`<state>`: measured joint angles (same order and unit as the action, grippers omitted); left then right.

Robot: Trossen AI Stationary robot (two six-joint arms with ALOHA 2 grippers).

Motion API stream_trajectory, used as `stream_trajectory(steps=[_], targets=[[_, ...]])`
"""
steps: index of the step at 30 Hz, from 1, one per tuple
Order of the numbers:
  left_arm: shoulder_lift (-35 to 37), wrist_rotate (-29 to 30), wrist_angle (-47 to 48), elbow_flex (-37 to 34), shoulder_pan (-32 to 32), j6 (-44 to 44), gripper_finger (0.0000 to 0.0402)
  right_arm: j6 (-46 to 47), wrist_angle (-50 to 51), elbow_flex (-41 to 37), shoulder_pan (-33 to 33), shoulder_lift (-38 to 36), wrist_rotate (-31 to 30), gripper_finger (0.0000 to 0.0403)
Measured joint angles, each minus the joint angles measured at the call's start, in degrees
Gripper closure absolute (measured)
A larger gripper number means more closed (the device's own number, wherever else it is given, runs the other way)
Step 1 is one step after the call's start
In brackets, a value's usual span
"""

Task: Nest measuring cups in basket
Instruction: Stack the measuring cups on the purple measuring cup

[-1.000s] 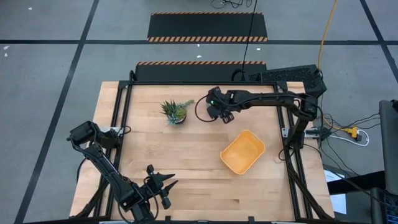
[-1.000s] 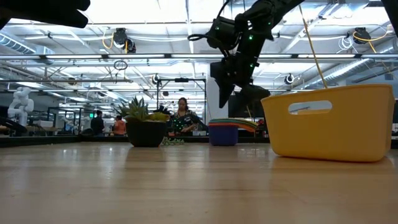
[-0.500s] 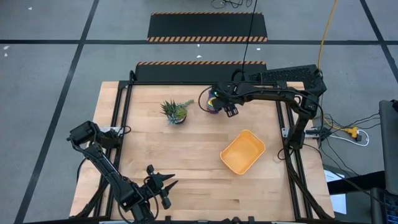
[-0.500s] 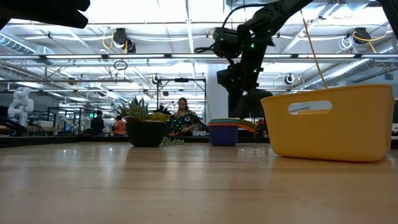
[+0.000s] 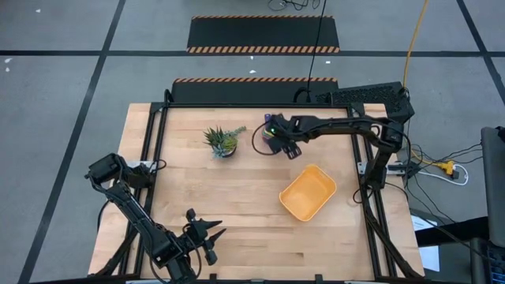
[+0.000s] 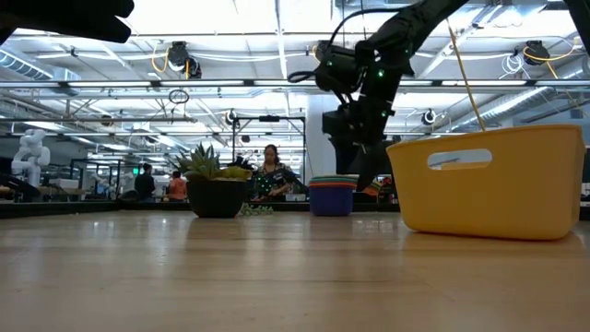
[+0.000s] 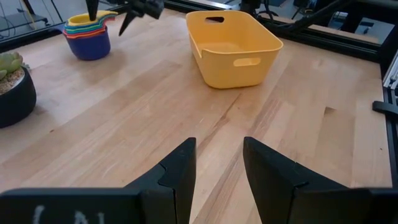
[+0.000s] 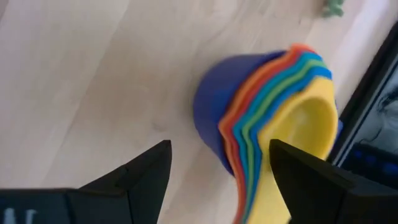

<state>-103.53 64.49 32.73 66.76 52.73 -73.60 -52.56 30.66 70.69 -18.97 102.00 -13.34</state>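
Note:
The dark blue cup's handle [image 5: 267, 117] faces away from the other handles, so next I move my right gripper back and bring my left gripper to the stack [image 7: 88, 45].
The measuring cups [image 5: 267, 136] stand nested in one stack on the far part of the table, dark blue outermost and yellow innermost, with their handles fanned out [image 8: 267, 124]. They also show in the low view [image 6: 332, 196] and the left wrist view [image 7: 89, 37]. My right gripper [image 5: 286, 145] [image 6: 361, 171] [image 8: 219, 149] hangs open just above the stack's handle side, pointing down. The orange-yellow basket [image 5: 308, 192] [image 6: 489, 180] [image 7: 230, 46] sits upright to the right of the middle. My left gripper [image 5: 207, 237] [image 7: 219, 149] waits open near the near edge.
A small spiky potted plant [image 5: 222, 142] [image 6: 214, 184] stands to the left of the cups. Bare wood lies between the plant, the basket and the left arm. A dark metal frame runs along the table's edges [image 5: 158, 158].
My right gripper has come down a little from just above the cup stack. On the way it swung a little toward the far edge and back. It has stayed open. The cups and the basket have kept their places.

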Motion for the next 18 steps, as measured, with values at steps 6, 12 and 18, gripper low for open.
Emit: stream_trajectory(steps=[6, 12, 18], targets=[[0.0, 0.0, 0.0, 0.0, 0.0, -0.1, 0.0266, -2.4, -8.6, -5.0, 0.3, 0.0, -0.2, 0.0142], [0.0, -0.1, 0.0, 0.0, 0.0, 0.0, 0.0266, -2.3, -13.6, -7.0, 0.3, 0.0, -0.4, 0.0143], [0.0, -0.1, 0.0, 0.0, 0.0, 0.0, 0.0266, -2.2, -17.4, -7.0, 0.3, 0.0, -1.6, 0.0191]])
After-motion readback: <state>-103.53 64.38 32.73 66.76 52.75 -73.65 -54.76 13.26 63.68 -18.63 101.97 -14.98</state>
